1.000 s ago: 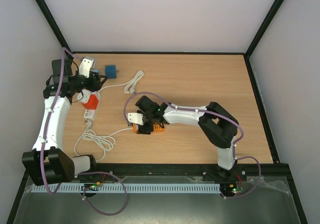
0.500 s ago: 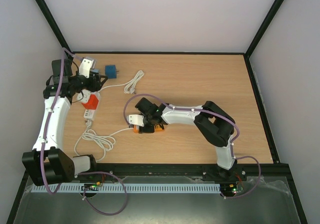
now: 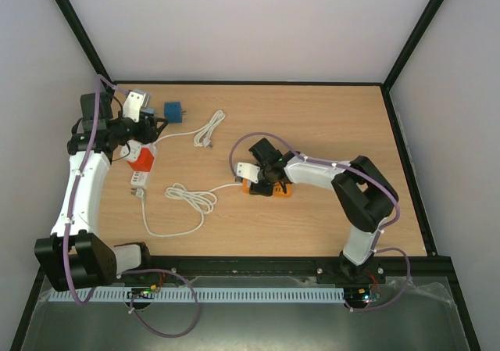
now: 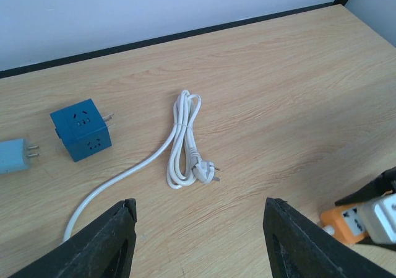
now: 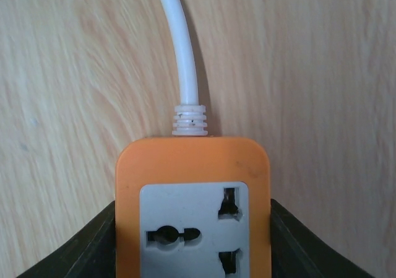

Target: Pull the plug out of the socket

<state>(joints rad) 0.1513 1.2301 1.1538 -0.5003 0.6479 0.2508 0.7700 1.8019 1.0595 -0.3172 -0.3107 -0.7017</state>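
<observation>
The orange strip sits square in my right gripper's fingers and the wood ahead is open, so my right gripper should keep pulling toward the wood's side edge until the plug trails clear.
A red-and-white socket block (image 3: 141, 157) lies at the left of the table with a white plug (image 3: 137, 181) at its near end. The plug's white cable (image 3: 191, 199) runs in loops to an orange power strip (image 3: 271, 189). My right gripper (image 3: 262, 184) is shut on that strip; in the right wrist view the strip (image 5: 193, 197) sits between both fingers (image 5: 93, 253). My left gripper (image 3: 147, 134) hovers over the far end of the red block. Its jaws stand wide open and empty (image 4: 201, 210). The red block is out of the left wrist view.
A blue cube adapter (image 3: 173, 112) (image 4: 80, 129) and a light blue adapter (image 4: 12, 155) sit at the back left. A second coiled white cable with a loose plug (image 3: 209, 127) (image 4: 185, 142) lies beside them. The orange strip also shows in the left wrist view (image 4: 346, 219).
My right gripper has dragged the orange strip to the right. The white cable followed and its loops shifted right. The left arm, red block and plug have not moved.
</observation>
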